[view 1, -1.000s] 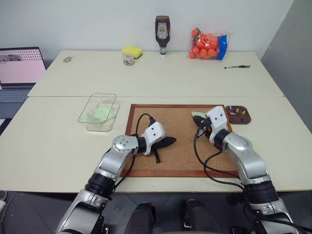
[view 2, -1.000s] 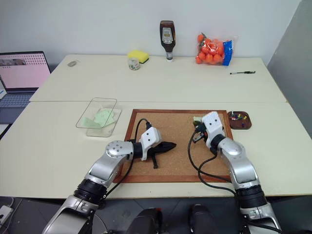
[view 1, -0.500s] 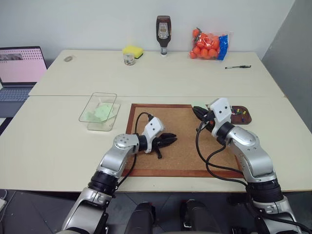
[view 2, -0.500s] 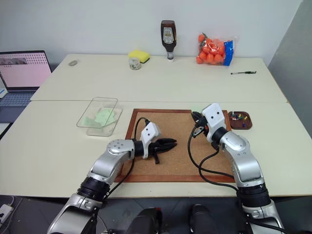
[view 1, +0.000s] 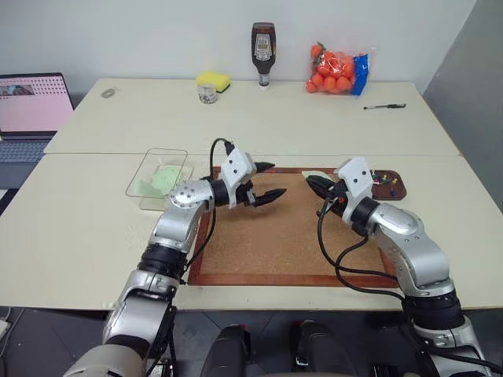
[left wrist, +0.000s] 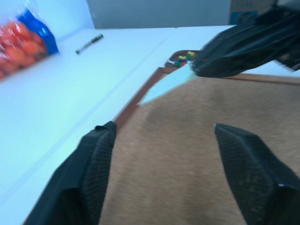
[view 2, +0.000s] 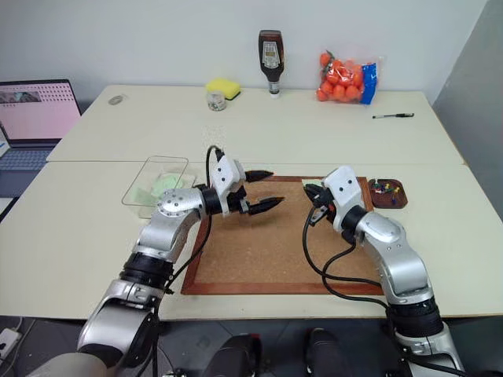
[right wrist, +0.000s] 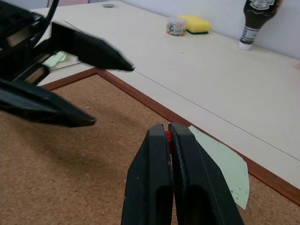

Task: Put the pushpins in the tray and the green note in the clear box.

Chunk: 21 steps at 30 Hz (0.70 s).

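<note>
The green note (view 1: 317,173) stays straight out from the pushpin in my right gripper, so it will stand up from my left gripper and sag only a little when I carry it.
Above the far part of the corkboard (view 1: 291,236), my left gripper (view 1: 277,179) hangs open with nothing between its fingers. Facing it, my right gripper (right wrist: 168,126) is shut on a red pushpin (right wrist: 167,136), which shows as a speck between the fingertips. Just beyond that gripper a pale green note (right wrist: 222,164) sticks out from the pushpin, held up off the board near its far frame. The dark reddish tray (view 1: 391,187) sits off the board's far right corner and holds several pushpins (view 1: 382,181). On the left stands the clear box (view 1: 149,188) with green paper inside.
At the table's left edge there is a laptop (view 1: 31,106). Along the back stand a yellow sponge (view 1: 213,81), a small jar (view 1: 207,95), a sauce bottle (view 1: 262,47) and a bag of oranges (view 1: 336,72). A pen (view 1: 383,107) lies at the far right.
My left gripper rose off the corkboard, moved toward its far edge and opened. My right gripper lifted slightly, staying shut.
</note>
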{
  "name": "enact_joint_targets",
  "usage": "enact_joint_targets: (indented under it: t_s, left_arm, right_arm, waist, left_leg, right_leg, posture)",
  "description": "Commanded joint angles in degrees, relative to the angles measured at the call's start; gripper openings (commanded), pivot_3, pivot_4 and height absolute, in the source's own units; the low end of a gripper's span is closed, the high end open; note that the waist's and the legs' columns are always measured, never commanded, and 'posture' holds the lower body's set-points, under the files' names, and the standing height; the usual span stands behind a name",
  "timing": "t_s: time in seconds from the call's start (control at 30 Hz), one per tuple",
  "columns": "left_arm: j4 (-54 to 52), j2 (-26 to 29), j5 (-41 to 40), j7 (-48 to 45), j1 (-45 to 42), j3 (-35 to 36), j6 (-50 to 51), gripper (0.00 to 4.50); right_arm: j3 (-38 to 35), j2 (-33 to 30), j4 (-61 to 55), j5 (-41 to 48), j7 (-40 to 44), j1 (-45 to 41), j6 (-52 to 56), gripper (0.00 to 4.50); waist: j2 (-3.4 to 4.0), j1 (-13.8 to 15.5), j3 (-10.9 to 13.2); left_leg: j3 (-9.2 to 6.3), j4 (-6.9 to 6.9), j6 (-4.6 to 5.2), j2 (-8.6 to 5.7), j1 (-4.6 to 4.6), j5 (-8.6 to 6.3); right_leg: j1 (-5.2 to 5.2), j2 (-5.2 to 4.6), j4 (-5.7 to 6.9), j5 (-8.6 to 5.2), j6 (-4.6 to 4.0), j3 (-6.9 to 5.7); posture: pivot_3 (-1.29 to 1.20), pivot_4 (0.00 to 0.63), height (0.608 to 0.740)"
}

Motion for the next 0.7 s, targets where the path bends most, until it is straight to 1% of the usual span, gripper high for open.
enact_joint_targets:
  t_s: [0.03, 0.13, 0.27, 0.6, 0.63, 0.67, 0.7]
  left_arm:
    - [4.7, -0.3, 2.4, -0.7, -3.4, -0.9, -9.2, 4.01]
    - [7.7, -0.7, 3.8, -1.6, -4.6, -1.9, -14.4, 4.01]
    - [10.7, -1.6, 4.7, -2.9, -6.1, -2.9, -18.8, 4.01]
    - [15.7, -3.0, 6.1, -4.9, -7.5, -4.4, -24.4, 4.01]
    - [16.1, -3.1, 6.2, -5.1, -7.5, -4.6, -24.9, 3.66]
    - [16.4, -3.1, 6.3, -5.4, -7.5, -4.7, -25.2, 3.65]
    - [16.7, -3.2, 6.3, -5.6, -7.5, -4.8, -25.5, 3.50]
  right_arm:
    - [-1.4, -0.5, -5.1, 3.7, 0.9, -0.5, 4.1, 0.00]
    - [-2.4, -0.2, -7.2, 6.7, 0.6, -0.8, 8.0, 0.00]
    - [-3.0, 0.2, -9.2, 9.7, 0.0, -1.5, 12.1, 0.00]
    - [-3.5, 1.6, -10.7, 13.9, -2.2, -2.7, 16.2, 0.00]
    - [-3.6, 1.7, -10.8, 14.4, -2.5, -2.8, 16.5, 0.00]
    - [-3.7, 1.9, -10.9, 14.7, -2.7, -2.8, 16.8, 0.00]
    - [-3.8, 2.0, -11.0, 15.0, -2.8, -2.9, 17.0, 0.00]
  waist:
    - [0.00, 0.0, 0.0]
    - [0.00, 0.0, 0.0]
    - [-0.01, 0.0, 0.0]
    - [-0.01, -0.1, 0.0]
    - [-0.01, -0.1, 0.0]
    - [-0.01, -0.1, 0.0]
    - [-0.01, -0.1, 0.0]
  left_leg:
    - [0.01, -0.01, 0.00, 0.00, 0.00, 0.00]
    - [0.00, -0.01, 0.00, 0.00, -0.01, 0.00]
    - [-0.01, 0.03, 0.00, -0.01, -0.13, 0.00]
    - [0.05, 0.04, 0.01, -0.01, -0.15, 0.00]
    - [0.05, 0.04, 0.00, 0.00, -0.16, 0.00]
    - [0.05, 0.04, 0.01, -0.01, -0.17, 0.00]
    - [0.05, 0.04, 0.01, -0.01, -0.17, 0.00]
  right_leg:
    - [0.00, 0.00, 0.00, 0.00, 0.00, 0.01]
    - [-0.01, -0.01, -0.01, 0.00, 0.00, 0.04]
    - [-0.09, -0.01, 0.00, 0.01, 0.00, 0.02]
    - [-0.13, 0.01, 0.04, 0.01, 0.00, -0.01]
    - [-0.13, 0.01, 0.04, 0.01, 0.00, -0.01]
    - [-0.14, 0.01, 0.04, 0.01, 0.00, -0.02]
    - [-0.14, 0.01, 0.04, 0.01, 0.00, -0.02]
  posture:
    - [0.00, 0.150, 0.740]
    - [0.00, 0.150, 0.740]
    - [0.00, 0.150, 0.740]
    - [0.00, 0.150, 0.740]
    - [0.00, 0.150, 0.740]
    - [0.00, 0.150, 0.740]
    - [0.00, 0.150, 0.740]
